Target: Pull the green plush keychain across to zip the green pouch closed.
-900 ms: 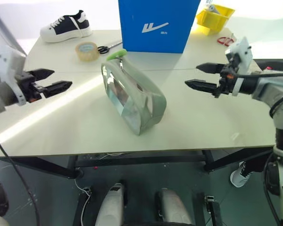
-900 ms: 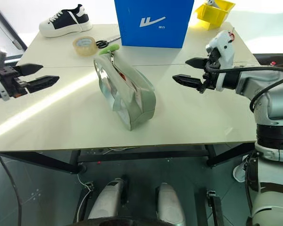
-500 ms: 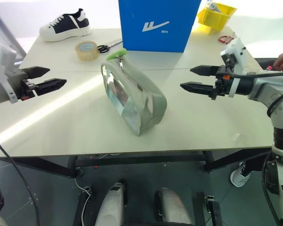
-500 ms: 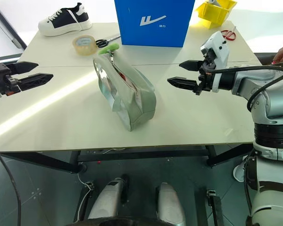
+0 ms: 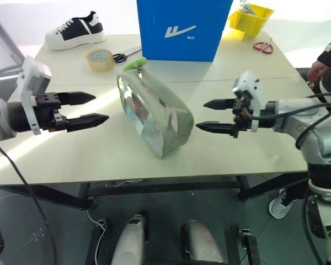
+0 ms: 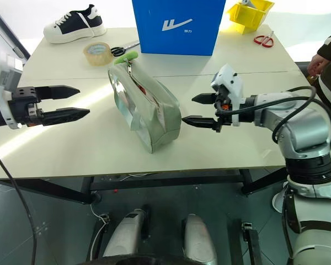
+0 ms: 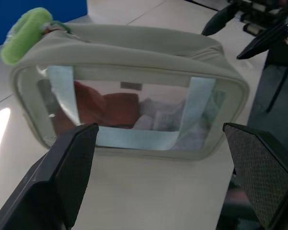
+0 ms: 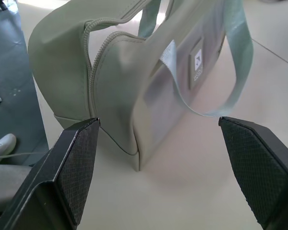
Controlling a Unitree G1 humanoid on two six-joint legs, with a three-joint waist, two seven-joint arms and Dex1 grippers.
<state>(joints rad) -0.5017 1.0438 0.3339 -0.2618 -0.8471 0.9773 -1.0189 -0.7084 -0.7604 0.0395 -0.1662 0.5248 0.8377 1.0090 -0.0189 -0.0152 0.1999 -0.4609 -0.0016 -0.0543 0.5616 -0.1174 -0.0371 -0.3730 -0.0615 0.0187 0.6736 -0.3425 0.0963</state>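
I expect the green plush keychain (image 5: 135, 64) to go around the pouch's corner and down when I pull it, because the open zipper (image 8: 91, 79) curves down the pouch's near end.
The green pouch (image 5: 154, 113) stands upright in the middle of the table, its zipper along the top and red items (image 7: 105, 105) showing through a clear side. At the pouch's far end, the green plush keychain (image 5: 135, 64) sits at the zipper. My left gripper (image 5: 99, 107) hovers open a short way left of the pouch, pointing at its clear side. On the other side, my right gripper (image 5: 202, 115) is open just off the pouch's near right corner, apart from it. In the left wrist view the pouch (image 7: 134, 57) and keychain (image 7: 25, 39) lie ahead of the fingers.
A blue box (image 5: 185, 27) stands behind the pouch. A tape roll (image 5: 101, 58), black scissors (image 5: 127, 55) and a shoe (image 5: 77, 30) lie at the back left. A yellow bin (image 5: 251, 19) and red scissors (image 5: 263, 46) are at the back right. A person's hand (image 5: 320, 69) is at the right edge.
Both grippers have moved inward toward the pouch. The right one has also come lower and nearer its corner. The pouch has not moved.
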